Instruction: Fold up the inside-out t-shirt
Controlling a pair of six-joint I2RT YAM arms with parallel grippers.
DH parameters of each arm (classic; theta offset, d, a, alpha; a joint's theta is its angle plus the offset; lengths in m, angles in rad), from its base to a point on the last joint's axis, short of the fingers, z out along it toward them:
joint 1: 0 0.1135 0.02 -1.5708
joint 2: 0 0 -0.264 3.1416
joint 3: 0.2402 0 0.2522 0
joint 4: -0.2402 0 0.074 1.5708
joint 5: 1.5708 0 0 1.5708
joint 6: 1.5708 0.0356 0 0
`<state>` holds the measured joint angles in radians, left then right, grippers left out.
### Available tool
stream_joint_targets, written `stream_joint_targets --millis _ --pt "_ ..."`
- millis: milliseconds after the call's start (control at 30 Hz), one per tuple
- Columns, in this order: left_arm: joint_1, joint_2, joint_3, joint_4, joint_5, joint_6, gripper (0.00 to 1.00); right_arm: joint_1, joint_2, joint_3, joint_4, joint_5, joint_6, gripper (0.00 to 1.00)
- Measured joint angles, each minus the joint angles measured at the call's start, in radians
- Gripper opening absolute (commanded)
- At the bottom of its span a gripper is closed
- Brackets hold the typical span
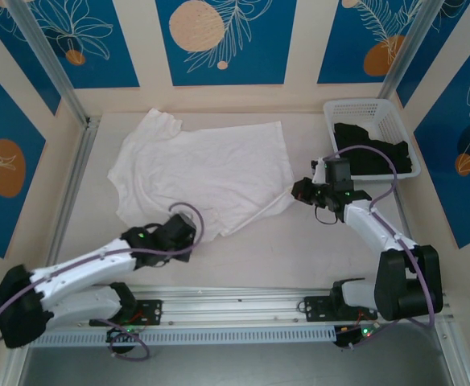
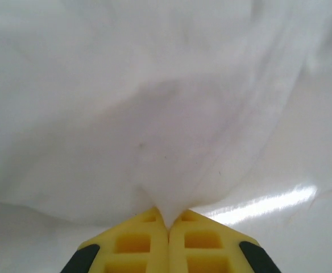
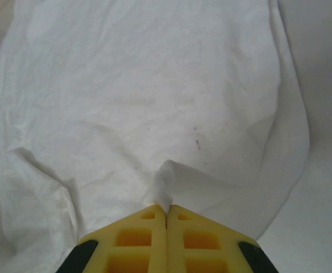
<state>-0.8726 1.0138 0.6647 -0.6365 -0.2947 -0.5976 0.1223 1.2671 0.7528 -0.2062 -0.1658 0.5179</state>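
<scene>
The t-shirt's plain back (image 1: pixel 207 173) is facing up. My left gripper and my right gripper should therefore bring the t-shirt's pinched near edge over to its far side.
The white t-shirt (image 1: pixel 203 173) lies print side down, spread and wrinkled across the middle of the table, a sleeve toward the far left. My left gripper (image 1: pixel 180 229) sits at the shirt's near edge, its yellow fingers (image 2: pixel 137 242) shut on a pinch of the white cloth (image 2: pixel 166 142), which rises taut from the tips. My right gripper (image 1: pixel 299 193) is at the shirt's right near corner. Its yellow fingers (image 3: pixel 197 239) are shut on a small peak of the fabric (image 3: pixel 166 182), and the shirt (image 3: pixel 143 96) spreads away beyond it.
A white plastic basket (image 1: pixel 362 108) holding a black garment (image 1: pixel 372 153) stands at the back right, just behind my right arm. A metal rail (image 1: pixel 74 193) runs along the table's left side. Bare tabletop (image 1: pixel 291 249) lies between the shirt and the arm bases.
</scene>
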Motion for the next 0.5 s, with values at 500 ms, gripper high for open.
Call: stream_joint_targets --millis 500 --pt "0.100 -0.308 0.895 -0.027 -0.289 0.494 0.00 -0.020 -0.499 0.477 -0.251 0.147 -0.107 0.00"
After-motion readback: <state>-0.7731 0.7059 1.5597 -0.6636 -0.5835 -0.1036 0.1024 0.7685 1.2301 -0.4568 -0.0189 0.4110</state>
